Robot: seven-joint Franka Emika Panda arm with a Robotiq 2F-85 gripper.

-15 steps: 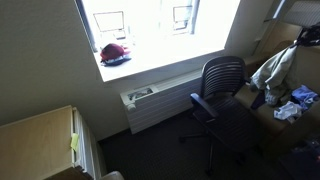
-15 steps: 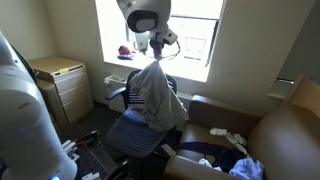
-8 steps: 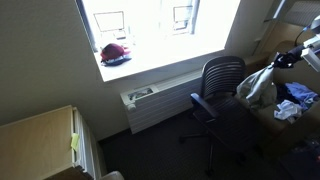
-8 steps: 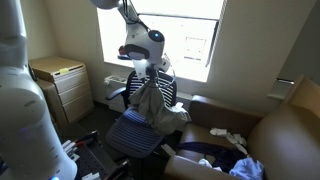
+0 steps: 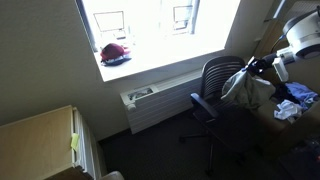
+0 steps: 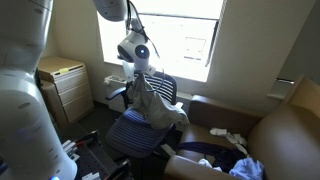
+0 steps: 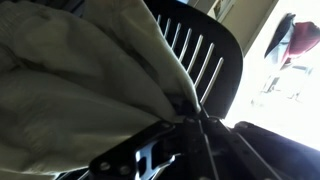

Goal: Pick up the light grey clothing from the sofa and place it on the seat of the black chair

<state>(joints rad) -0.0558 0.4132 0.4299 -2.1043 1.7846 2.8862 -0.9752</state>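
The light grey clothing (image 6: 152, 106) is hanging over the black chair's seat, in front of the chair's backrest, so my gripper should go on above the seat (image 6: 136, 134) before it lets go there.
My gripper (image 6: 139, 70) is shut on the light grey clothing (image 6: 152, 98), which hangs from it in front of the black chair's backrest (image 6: 165, 88) and over its seat (image 6: 135, 132). In an exterior view the clothing (image 5: 236, 84) hangs by the chair (image 5: 218, 78) with the gripper (image 5: 250, 67) above it. In the wrist view the clothing (image 7: 80, 70) fills the left side, pinched at the gripper's fingertips (image 7: 185, 113), with the slatted chair back (image 7: 205, 50) behind. The brown sofa (image 6: 270, 130) lies beside the chair.
Other clothes lie on the sofa (image 6: 235, 160). A red and blue object (image 5: 115, 53) sits on the window sill. A radiator (image 5: 160, 100) runs under the window. A wooden cabinet (image 6: 62, 85) stands by the wall. My arm's white body (image 6: 25, 100) fills the near side.
My gripper has carried the light grey clothing from the sofa side towards the chair and lower, so it now hangs over the chair's seat by the backrest.
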